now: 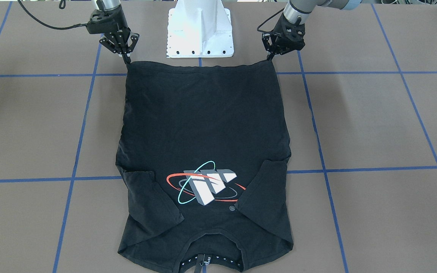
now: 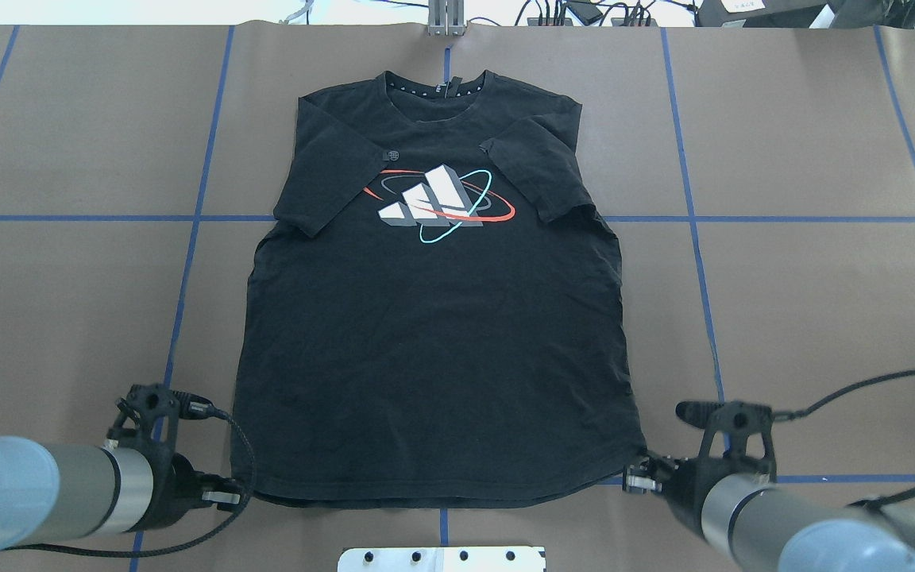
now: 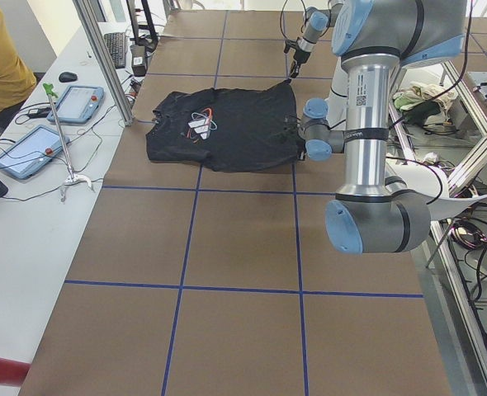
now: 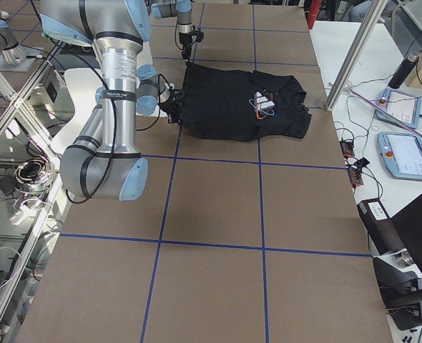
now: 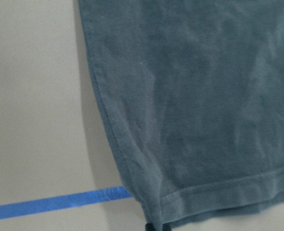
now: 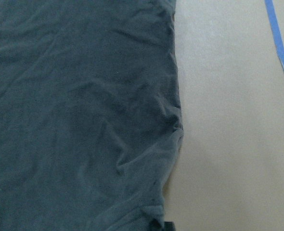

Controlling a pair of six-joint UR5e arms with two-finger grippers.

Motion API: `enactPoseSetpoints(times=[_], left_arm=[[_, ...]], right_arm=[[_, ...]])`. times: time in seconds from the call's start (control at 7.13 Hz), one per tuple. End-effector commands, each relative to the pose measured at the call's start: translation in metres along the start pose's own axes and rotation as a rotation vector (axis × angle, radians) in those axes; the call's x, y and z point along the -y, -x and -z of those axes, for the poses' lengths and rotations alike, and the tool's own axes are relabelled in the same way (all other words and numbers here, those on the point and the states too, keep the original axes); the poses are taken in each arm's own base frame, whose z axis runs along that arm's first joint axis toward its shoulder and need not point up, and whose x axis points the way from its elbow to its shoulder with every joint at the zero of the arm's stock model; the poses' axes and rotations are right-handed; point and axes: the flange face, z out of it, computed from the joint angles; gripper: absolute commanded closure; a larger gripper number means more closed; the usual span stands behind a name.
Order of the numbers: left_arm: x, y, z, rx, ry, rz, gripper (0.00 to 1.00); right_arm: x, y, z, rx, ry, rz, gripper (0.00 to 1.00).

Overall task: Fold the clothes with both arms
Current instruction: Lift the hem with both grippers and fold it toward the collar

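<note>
The T-shirt's collar (image 1: 210,259) is far from the white pedestal base (image 1: 200,43). Both my grippers should pull the T-shirt's hem toward the base first, and then fold it over to the collar.
The black T-shirt (image 2: 434,334) lies flat and front up on the brown table, with the white, red and teal print (image 2: 438,202) showing and both sleeves folded inward. Its collar points away from the robot and its hem is near the base. My left gripper (image 2: 239,496) is shut on the hem's right corner, which also shows in the front view (image 1: 269,57). My right gripper (image 2: 636,477) is shut on the hem's left corner, also seen in the front view (image 1: 127,60). The wrist views show the hem corners (image 5: 154,207) (image 6: 154,211) right at the fingertips.
The white pedestal base (image 1: 200,30) stands just behind the hem. Blue tape lines (image 2: 187,262) grid the table. A side bench holds tablets (image 3: 77,103) beyond an aluminium post (image 3: 103,58). A person in yellow (image 3: 0,66) sits there.
</note>
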Motion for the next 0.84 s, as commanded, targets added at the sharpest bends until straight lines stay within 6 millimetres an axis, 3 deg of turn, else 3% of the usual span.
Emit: enactPoseSetpoints(times=[0.0, 0.14, 0.42, 0.56, 0.7], left_arm=[[0.028, -0.008, 0.077, -0.032, 0.004, -0.081, 1.00], [0.028, -0.014, 0.108, -0.066, 0.030, -0.091, 1.00], [0.015, -0.026, 0.139, -0.123, 0.040, -0.116, 1.00], [-0.010, -0.039, 0.137, -0.156, 0.119, -0.153, 1.00], [-0.027, -0.050, 0.155, -0.200, 0.148, -0.183, 1.00]], right_arm=[[0.061, 0.000, 0.058, 0.096, 0.094, -0.013, 1.00], [0.056, 0.010, 0.083, 0.164, 0.180, -0.002, 1.00], [0.006, 0.026, 0.098, 0.214, 0.319, 0.072, 1.00], [-0.013, 0.028, 0.116, 0.242, 0.380, 0.105, 1.00], [-0.022, 0.024, 0.135, 0.261, 0.416, 0.126, 1.00]])
